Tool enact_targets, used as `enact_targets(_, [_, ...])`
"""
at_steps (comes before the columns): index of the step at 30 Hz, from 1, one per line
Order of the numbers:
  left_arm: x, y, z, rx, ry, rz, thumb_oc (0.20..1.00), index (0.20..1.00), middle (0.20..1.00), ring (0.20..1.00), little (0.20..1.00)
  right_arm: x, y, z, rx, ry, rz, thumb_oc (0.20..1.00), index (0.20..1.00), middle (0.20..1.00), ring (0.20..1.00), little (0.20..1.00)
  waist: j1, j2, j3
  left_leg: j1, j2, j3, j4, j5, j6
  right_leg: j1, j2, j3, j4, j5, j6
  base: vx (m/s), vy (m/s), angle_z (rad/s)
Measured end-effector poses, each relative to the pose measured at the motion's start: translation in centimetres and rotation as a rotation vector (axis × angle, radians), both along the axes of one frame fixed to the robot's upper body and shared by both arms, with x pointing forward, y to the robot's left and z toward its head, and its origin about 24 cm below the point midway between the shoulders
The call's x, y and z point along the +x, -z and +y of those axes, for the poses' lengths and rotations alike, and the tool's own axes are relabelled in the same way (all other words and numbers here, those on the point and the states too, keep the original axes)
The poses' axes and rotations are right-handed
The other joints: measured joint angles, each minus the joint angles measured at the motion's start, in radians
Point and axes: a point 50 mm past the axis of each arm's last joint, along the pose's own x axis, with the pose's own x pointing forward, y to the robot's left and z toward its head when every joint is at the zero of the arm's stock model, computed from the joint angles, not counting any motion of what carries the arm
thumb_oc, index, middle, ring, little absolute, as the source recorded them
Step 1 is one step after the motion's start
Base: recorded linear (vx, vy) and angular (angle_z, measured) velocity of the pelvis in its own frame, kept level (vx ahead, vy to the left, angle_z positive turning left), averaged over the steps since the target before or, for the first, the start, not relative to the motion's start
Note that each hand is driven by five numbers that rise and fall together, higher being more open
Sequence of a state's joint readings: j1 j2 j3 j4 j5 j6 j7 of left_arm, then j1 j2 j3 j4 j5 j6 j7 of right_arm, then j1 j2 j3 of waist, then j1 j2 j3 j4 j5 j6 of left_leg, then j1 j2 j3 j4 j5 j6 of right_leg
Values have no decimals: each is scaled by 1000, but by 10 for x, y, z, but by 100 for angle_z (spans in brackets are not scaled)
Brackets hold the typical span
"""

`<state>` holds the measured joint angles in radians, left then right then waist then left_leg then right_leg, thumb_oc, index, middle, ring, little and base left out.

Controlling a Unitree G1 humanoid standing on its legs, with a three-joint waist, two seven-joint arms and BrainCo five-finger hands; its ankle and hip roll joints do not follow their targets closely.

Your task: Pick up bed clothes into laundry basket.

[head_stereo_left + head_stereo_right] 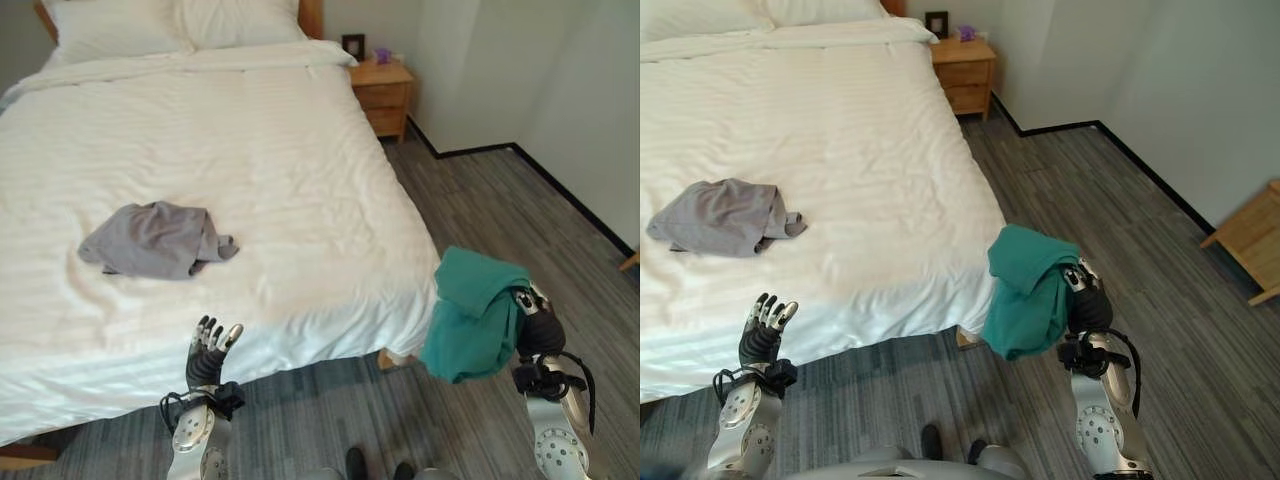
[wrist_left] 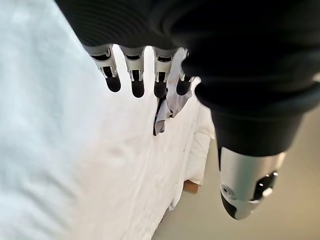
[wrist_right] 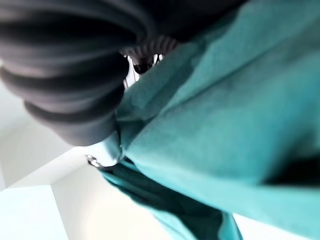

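Observation:
The grey garment (image 1: pixel 150 240) will droop into a long, hanging drape when I carry it, because limp folds (image 1: pixel 212 246) lie in a loose heap on the bed.
A teal garment (image 1: pixel 475 310) hangs bunched from my right hand (image 1: pixel 540 330), which is shut on it beside the bed's near right corner, above the floor. The same cloth (image 3: pixel 225 115) drapes over the hand in the right wrist view. A grey garment (image 1: pixel 152 240) lies crumpled on the white bed (image 1: pixel 280 150), left of the middle. My left hand (image 1: pixel 208 352) is raised at the bed's near edge, open, holding nothing, a little short of the grey garment (image 2: pixel 167 107); its fingers (image 2: pixel 135 75) are straight.
A wooden nightstand (image 1: pixel 382 92) stands at the bed's far right with a small frame and a purple thing on it. Pillows (image 1: pixel 120 25) lie at the headboard. Grey plank floor (image 1: pixel 520 210) runs along the bed's right side to the walls. A wooden furniture corner (image 1: pixel 1250 235) juts in at right.

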<state>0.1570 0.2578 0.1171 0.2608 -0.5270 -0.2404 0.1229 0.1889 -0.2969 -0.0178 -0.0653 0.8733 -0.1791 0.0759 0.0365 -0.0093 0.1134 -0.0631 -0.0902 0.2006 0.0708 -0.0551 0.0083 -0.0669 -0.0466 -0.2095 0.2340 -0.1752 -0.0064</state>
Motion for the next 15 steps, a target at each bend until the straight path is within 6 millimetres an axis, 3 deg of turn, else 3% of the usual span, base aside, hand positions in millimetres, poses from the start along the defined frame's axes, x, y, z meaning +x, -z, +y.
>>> enact_targets(1, [6,-8,4,17,-3,-33,1000,1000,1000,1000,1000,8,-1,2,-3,-13,-9,200,200,200,200,200,22,-48,33,-107,-29,-108,176,72,-44,-34,-45,27,20,-1,-31,74,68,-11])
enact_targets(2, [5,-8,7,23,-23,-26,1000,1000,1000,1000,1000,13,-1,4,-2,-28,-4,200,200,200,200,200,32,-68,34,-161,-14,-160,234,36,-34,-37,-64,25,-4,21,-46,111,114,-37])
enact_targets(3, [6,-10,10,32,-37,-29,1000,1000,1000,1000,1000,15,-4,7,-1,-41,-16,200,200,200,200,200,33,-75,34,-169,45,-157,226,20,-47,-27,-66,22,-38,38,-33,120,139,-28])
enact_targets(4, [15,-19,13,41,-47,-64,1000,1000,1000,1000,1000,16,-9,9,1,-46,-41,200,200,200,200,200,21,-71,35,-162,150,-148,190,16,-57,-20,-65,4,-59,50,-34,88,104,0])
enact_targets(6, [26,-30,15,60,-55,-109,1000,1000,1000,1000,1000,17,-12,10,3,-49,-57,200,200,200,200,200,-1,-63,40,-128,234,-181,136,18,-61,-22,-64,3,-43,46,-28,100,153,12])
enact_targets(8, [33,-41,16,85,-70,-159,1000,1000,1000,1000,1000,17,-15,8,-18,-59,-65,200,200,200,200,200,-10,-34,35,-54,265,-228,50,16,-64,-45,-70,54,-34,47,-6,90,202,-32])
enact_targets(12, [44,-51,11,90,-77,-202,1000,1000,1000,1000,1000,14,-17,-4,-82,-60,-47,200,200,200,200,200,-56,47,47,19,333,-108,-2,35,-60,-51,-85,28,-1,57,30,71,192,10])
enact_targets(13, [52,-60,9,94,-76,-237,1000,1000,1000,1000,1000,9,-13,-8,-88,-48,-29,200,200,200,200,200,-68,68,41,43,341,-80,-7,55,-56,-54,-116,29,28,41,78,143,250,26])
enact_targets(14, [54,-62,9,103,-75,-243,1000,1000,1000,1000,1000,6,-11,-9,-91,-48,-19,200,200,200,200,200,-73,77,42,55,343,-86,-7,61,-72,-49,-129,29,35,40,101,203,356,21])
enact_targets(15, [54,-62,9,116,-74,-244,1000,1000,1000,1000,1000,5,-9,-9,-91,-49,-11,200,200,200,200,200,-73,85,38,64,326,-107,-19,39,-110,-50,-137,26,43,43,118,168,264,11])
